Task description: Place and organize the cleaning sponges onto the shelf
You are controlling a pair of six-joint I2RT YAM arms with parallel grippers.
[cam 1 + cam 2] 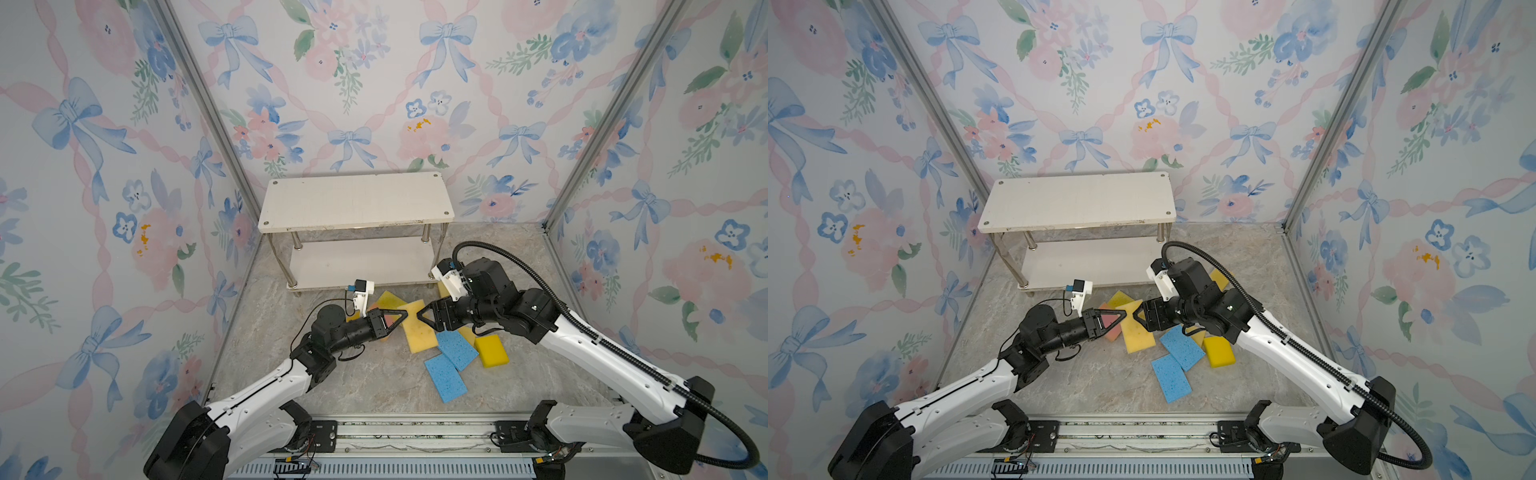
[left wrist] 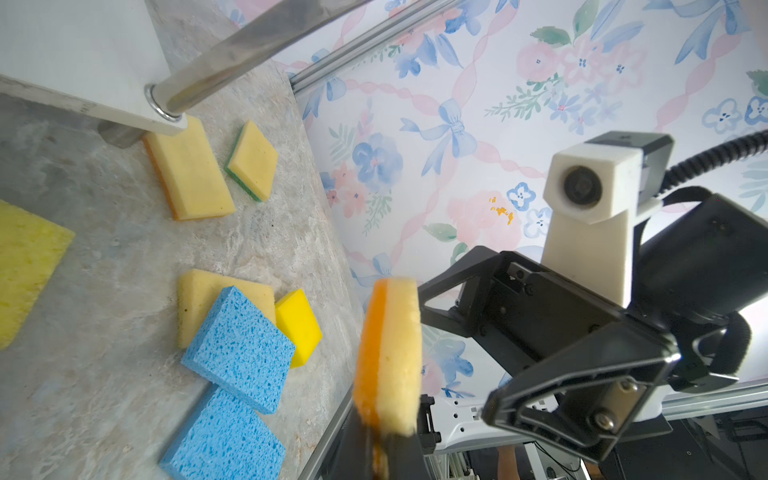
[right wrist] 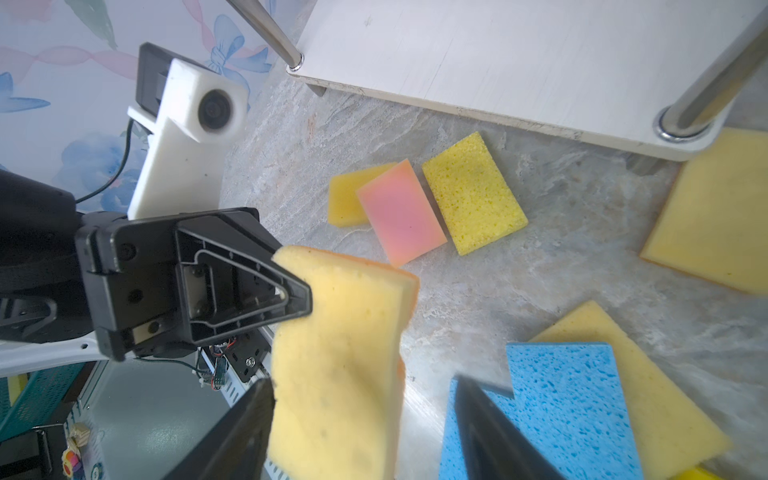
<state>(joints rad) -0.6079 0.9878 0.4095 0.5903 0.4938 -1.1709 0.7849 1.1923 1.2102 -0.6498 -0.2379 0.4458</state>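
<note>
My left gripper is holding the pale yellow sponge by one edge, so next my right gripper grabs the opposite edge (image 1: 431,330) and brings it to the lower board (image 1: 360,264).
My left gripper (image 1: 404,318) (image 2: 384,451) is shut on the edge of a pale yellow sponge (image 1: 417,330) (image 2: 390,353) (image 3: 336,353) with an orange back, held off the floor. My right gripper (image 1: 428,318) (image 3: 361,380) stands open around the other end of that sponge, one finger well clear of it. On the floor lie two blue sponges (image 1: 457,349) (image 1: 445,376), a bright yellow one (image 1: 492,351), a pink one (image 3: 401,212) and several other yellow ones (image 3: 473,193). The shelf (image 1: 357,199) stands at the back with both white boards bare.
A pale yellow sponge (image 2: 189,174) lies against the shelf's front right leg (image 2: 166,104), with a green-backed one (image 2: 253,160) beside it. Flowered walls close in the back and both sides. A metal rail (image 1: 415,432) runs along the front.
</note>
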